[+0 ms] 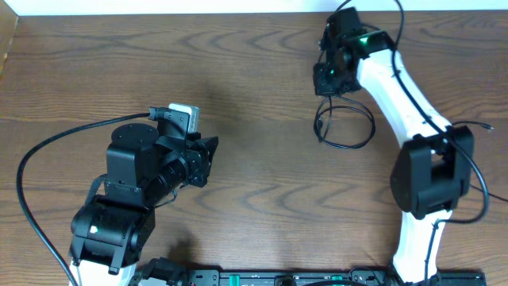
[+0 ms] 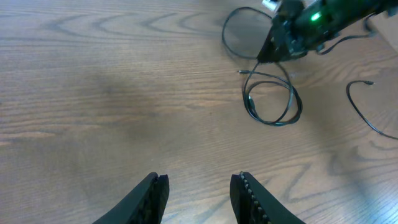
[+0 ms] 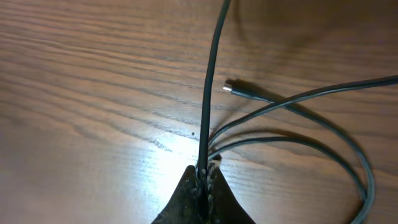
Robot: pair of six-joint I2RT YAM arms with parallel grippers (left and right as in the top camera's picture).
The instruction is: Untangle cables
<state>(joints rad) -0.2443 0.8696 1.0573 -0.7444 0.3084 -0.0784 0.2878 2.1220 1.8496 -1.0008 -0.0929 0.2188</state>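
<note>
The black cable's loop (image 1: 344, 124) lies spread below the cable piece in my right gripper. I should open and grab the loop's pieces (image 3: 215, 144) together before moving the cable aside.
A thin black cable (image 1: 370, 131) lies in a loose loop on the wooden table, just in front of my right gripper (image 1: 325, 79). In the right wrist view that gripper (image 3: 204, 171) is shut on one strand of the black cable (image 3: 210, 81), which runs straight up from the jaws. Two more strands curve off to the right, and a small plug end (image 3: 233, 89) rests on the wood. My left gripper (image 1: 211, 149) hovers far to the left of the loop. It (image 2: 200, 183) is open, with only bare table between its fingers. The cable loop (image 2: 273, 123) shows a little right of centre, in the upper half of its view.
Another thin black cable (image 2: 349, 99) with a plug tip curves along the table's right side. The right arm (image 1: 397, 87) stretches from the front right edge to the back. A thick black arm wire (image 1: 48, 147) arcs at the left. The table's back edge (image 1: 238, 14) is close behind.
</note>
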